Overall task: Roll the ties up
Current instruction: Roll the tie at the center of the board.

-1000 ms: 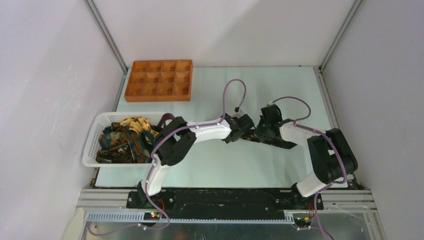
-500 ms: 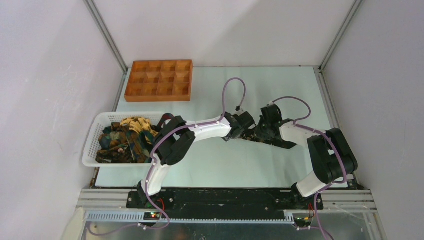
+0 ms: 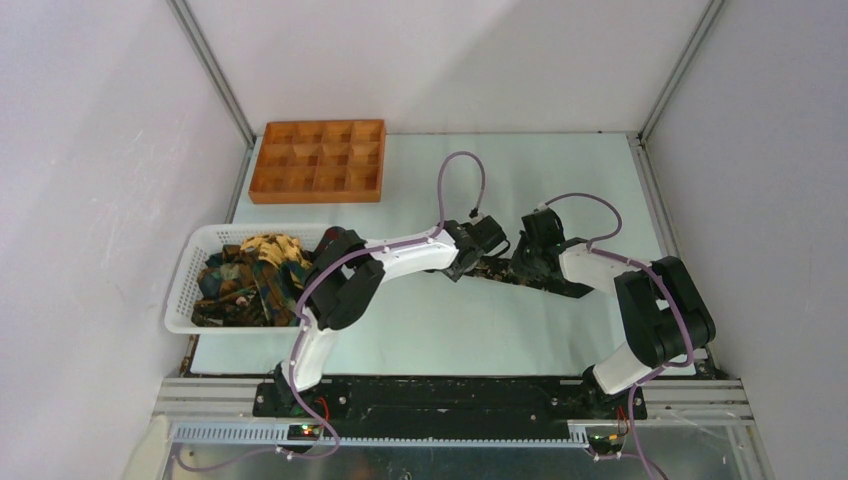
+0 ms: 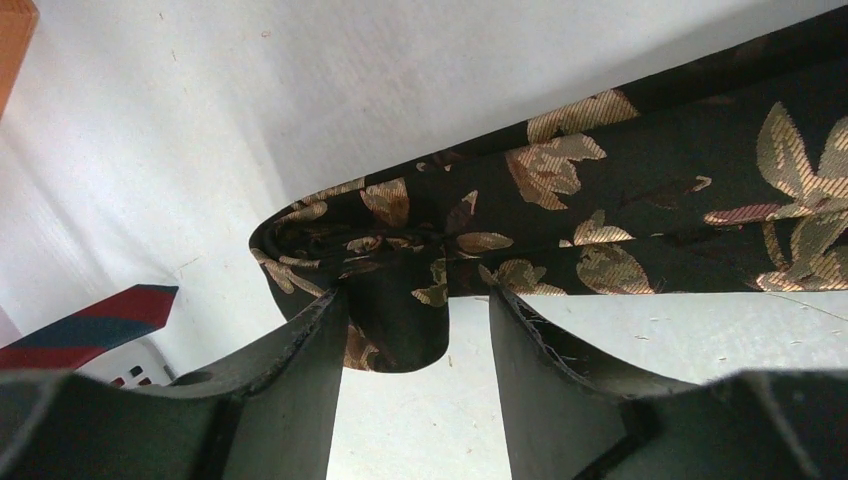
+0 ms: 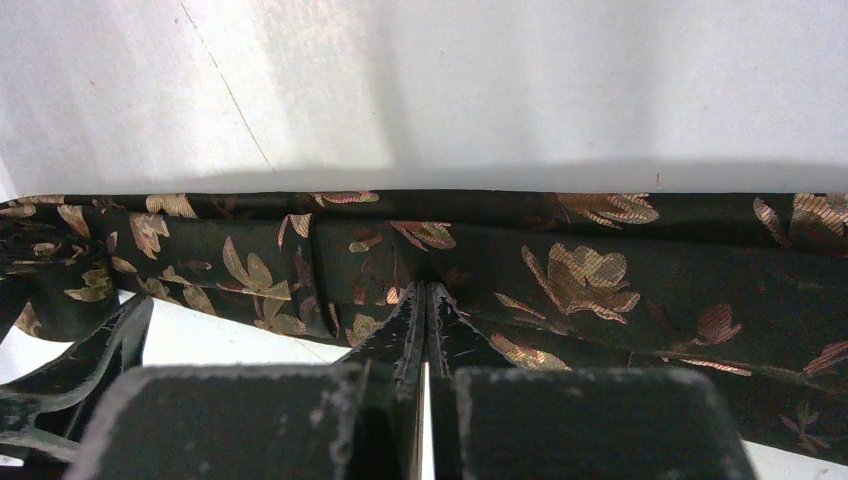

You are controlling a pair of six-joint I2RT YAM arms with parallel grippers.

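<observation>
The roll [image 4: 335, 248] juts crooked [image 4: 398, 325] past the tie's edge, so my left gripper should back away and my right gripper should pinch the roll before rolling on.
One dark tie [image 4: 640, 200] with a gold leafy print lies flat on the pale mat, its left end folded over into a small roll [image 4: 350, 235]. My left gripper [image 4: 415, 305] is open and straddles a flap of that folded end, with the left finger [image 4: 300, 350] touching the fabric. My right gripper [image 5: 425, 295] is shut, its tips pressing on the middle of the tie [image 5: 600, 270]. In the top view both grippers, left [image 3: 478, 262] and right [image 3: 522, 268], meet over the tie [image 3: 500, 271] at mid-table. More ties [image 3: 245, 280] are heaped in the basket.
A white mesh basket [image 3: 185, 290] sits at the left edge. An orange compartment tray [image 3: 318, 160] stands at the back left. A red and blue striped tie tip [image 4: 100, 325] shows near the basket in the left wrist view.
My left gripper's jaws have widened and its wrist has shifted slightly left and back along the tie. The right arm has not moved.
</observation>
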